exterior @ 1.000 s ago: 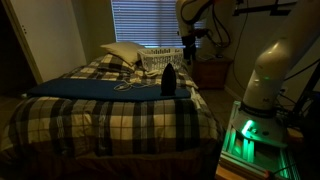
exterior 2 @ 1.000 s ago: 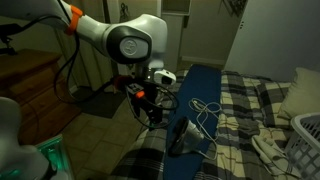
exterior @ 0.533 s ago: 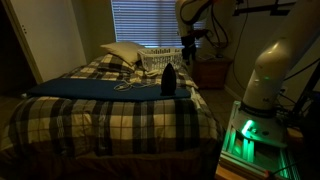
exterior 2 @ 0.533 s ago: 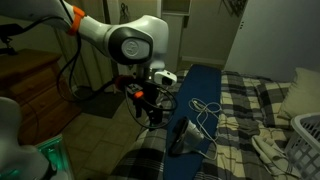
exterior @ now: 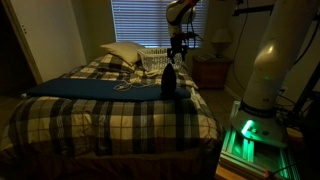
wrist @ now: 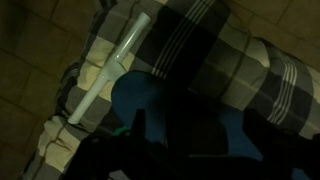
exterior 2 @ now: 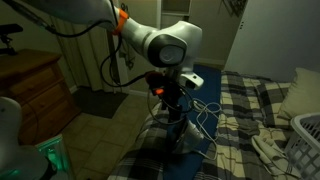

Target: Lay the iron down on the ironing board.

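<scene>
The upright iron's dark soleplate (exterior: 168,82) is below my gripper, so next I back away and go around to the iron's handle side (exterior 2: 190,138) before I lay the iron down.
The iron (exterior: 169,80) stands upright, dark and wedge-shaped, on the end of the navy ironing board (exterior: 95,89). In both exterior views my gripper (exterior: 176,52) hangs just above its top. The iron (exterior 2: 180,137) trails a pale cord (exterior 2: 207,109) over the board (exterior 2: 216,82). In the wrist view the gripper (wrist: 197,130) is open. Its two dark fingers stand wide apart on either side of a dark shape, likely the iron (wrist: 190,120), over the blue board (wrist: 135,95). I cannot tell whether the fingers touch it.
The board lies on a plaid bedspread (exterior: 110,120). A white lattice laundry basket (exterior: 160,60) and pillows (exterior: 120,52) sit behind the iron. A wooden dresser (exterior 2: 35,85) stands beside the bed. A pale tube (wrist: 110,65) lies at the bed's edge.
The arm has moved a short way, and the gripper now sits directly above the iron. The iron has not moved.
</scene>
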